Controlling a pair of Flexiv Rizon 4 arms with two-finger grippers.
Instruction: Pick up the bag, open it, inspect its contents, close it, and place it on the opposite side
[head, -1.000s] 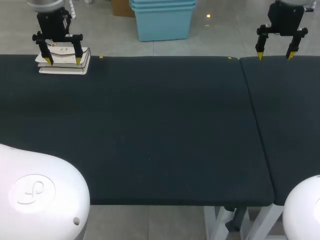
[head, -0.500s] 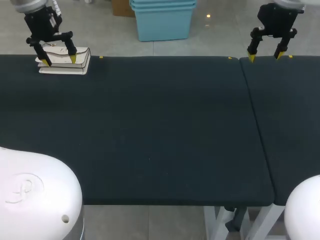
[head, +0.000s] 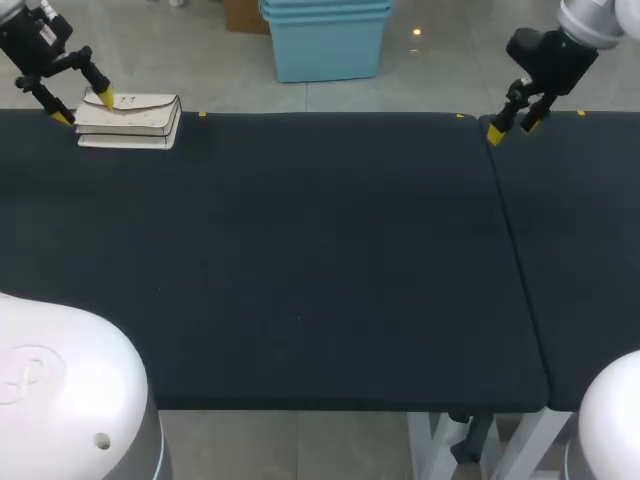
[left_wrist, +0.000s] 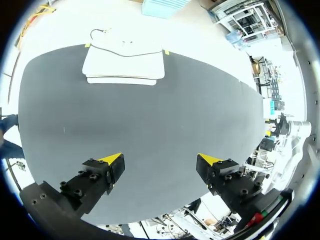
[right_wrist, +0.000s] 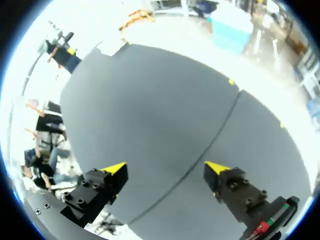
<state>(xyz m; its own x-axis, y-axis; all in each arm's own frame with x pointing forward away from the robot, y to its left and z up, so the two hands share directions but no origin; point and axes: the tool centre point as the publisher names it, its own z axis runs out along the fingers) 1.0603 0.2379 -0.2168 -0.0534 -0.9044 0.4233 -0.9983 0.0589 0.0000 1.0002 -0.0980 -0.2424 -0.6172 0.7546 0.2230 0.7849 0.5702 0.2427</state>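
Note:
A thin dark curl (left_wrist: 96, 32) sticks out past the white bag's far edge (left_wrist: 125, 46). A looped strap will come along behind the bag when I move it.
The bag (head: 130, 121) is a flat white purse lying at the far left edge of the black table (head: 300, 260). My left gripper (head: 84, 107) hangs tilted at the bag's left end, open, with one yellow fingertip (head: 105, 98) over the bag's corner. In the left wrist view the bag (left_wrist: 124, 63) lies well ahead of the open gripper (left_wrist: 160, 160), with nothing between the fingers. My right gripper (head: 511, 128) stands open and tilted over the table's far edge at the right, holding nothing. In the right wrist view the open gripper (right_wrist: 165, 168) faces bare tabletop, and the bag (right_wrist: 112, 47) shows far off.
A seam (head: 510, 250) splits the tabletop into a wide left part and a narrow right part, also visible as a seam (right_wrist: 210, 145) ahead of the right gripper. Small yellow markers (head: 203, 115) (head: 460, 116) sit on the far edge.
The left gripper has swung left from above the bag to its left end and tilted. The right gripper has shifted left and tilted. The bag has not moved.

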